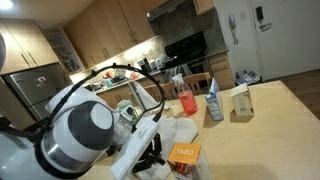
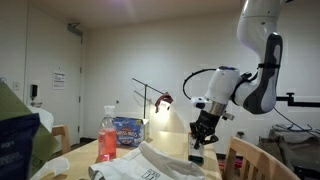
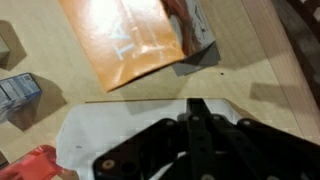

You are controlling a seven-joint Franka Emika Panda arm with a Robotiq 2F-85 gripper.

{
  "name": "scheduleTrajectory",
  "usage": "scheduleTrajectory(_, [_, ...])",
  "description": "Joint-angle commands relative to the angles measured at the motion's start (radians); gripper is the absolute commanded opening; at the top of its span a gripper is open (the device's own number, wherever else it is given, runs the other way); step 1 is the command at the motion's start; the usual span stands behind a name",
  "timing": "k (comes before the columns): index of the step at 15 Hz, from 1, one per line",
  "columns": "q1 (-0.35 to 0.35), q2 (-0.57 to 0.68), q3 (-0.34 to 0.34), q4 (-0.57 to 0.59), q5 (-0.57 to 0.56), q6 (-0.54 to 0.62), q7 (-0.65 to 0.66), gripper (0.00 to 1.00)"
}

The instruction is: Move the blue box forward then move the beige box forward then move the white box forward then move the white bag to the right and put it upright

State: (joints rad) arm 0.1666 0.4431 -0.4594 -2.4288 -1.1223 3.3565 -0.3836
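Note:
Next, I need to move back and to my right to get behind the orange-faced box, because my closed gripper hangs over the white bag beside the orange-faced box [image 1: 188,157].
The blue box [image 1: 213,101] stands upright on the wooden table, with the beige box [image 1: 241,101] just beside it. The blue box also shows in an exterior view [image 2: 127,133] and at the left edge of the wrist view [image 3: 18,92]. The white bag [image 1: 176,130] lies crumpled and flat in the middle of the table; it also shows in an exterior view [image 2: 150,166] and under the fingers in the wrist view [image 3: 110,135]. My gripper [image 3: 198,104] hangs over the bag with its fingers together and nothing seen between them; both exterior views show it [image 1: 151,157] [image 2: 197,148]. No plainly white box shows.
An orange-faced box [image 3: 125,40] stands upright next to the bag and also shows in an exterior view [image 1: 185,153]. A bottle of red liquid [image 1: 186,97] stands by the blue box. Wooden chairs stand at the table's edges [image 2: 250,160]. Kitchen cabinets stand behind.

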Motion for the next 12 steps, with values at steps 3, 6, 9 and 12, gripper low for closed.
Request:
scheduleTrajectory(3, [0.162, -0.042, -0.190, -0.091, -0.019, 0.043, -0.045, 0.00])
scheduleTrajectory(6, [0.249, -0.029, -0.309, -0.128, -0.025, 0.052, -0.067, 0.00])
scheduleTrajectory(9, [0.321, -0.006, -0.413, -0.160, -0.018, 0.070, -0.097, 0.00])
scheduleTrajectory(12, [0.379, 0.036, -0.496, -0.163, 0.012, 0.100, -0.111, 0.00])
